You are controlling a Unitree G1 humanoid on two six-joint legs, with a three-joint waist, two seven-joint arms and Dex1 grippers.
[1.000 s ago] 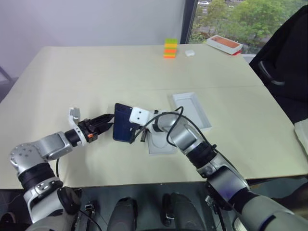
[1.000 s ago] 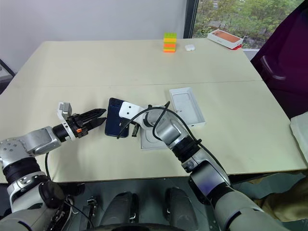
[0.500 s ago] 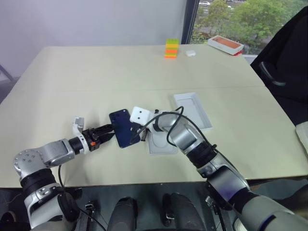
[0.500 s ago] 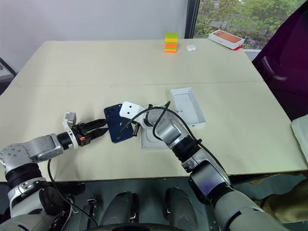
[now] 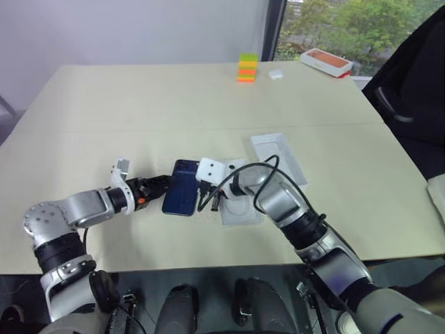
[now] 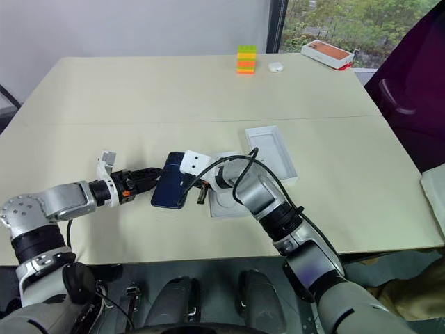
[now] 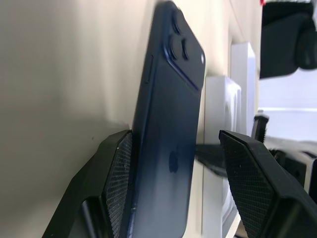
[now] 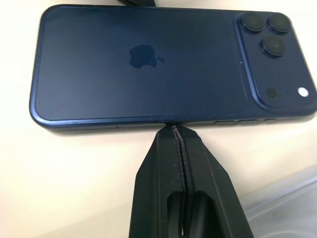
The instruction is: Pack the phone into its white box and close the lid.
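Observation:
The phone [image 5: 181, 188] will come to rest flat below the white box's rim when I lower it in, because the box's sides stand around its white insert [image 5: 240, 210].
The dark blue phone [image 5: 182, 197] lies back up on the table, its camera cluster [image 8: 270, 39] showing. My left gripper [image 5: 161, 186] is open around the phone's left long edge. One of its fingers [image 7: 116, 173] lies against the phone's underside, and the other stands apart over its back. My right gripper [image 8: 174, 130] is shut, with its tips touching the phone's long edge. The white box [image 5: 240, 212], with an oval recess in its white insert, sits under my right forearm just right of the phone. The lid [image 5: 278, 158] lies open side up behind it.
At the table's far edge stand a stack of green, yellow and orange blocks [image 5: 246, 69], a small white case [image 5: 274, 76] and an orange-topped box [image 5: 325, 62]. A dark chair [image 5: 410, 90] stands at the right side. A black cable loops over my right wrist.
The phone has turned on the table, still lying nearly flat. My right gripper has drawn back with it. My left fingers now reach around its left long edge.

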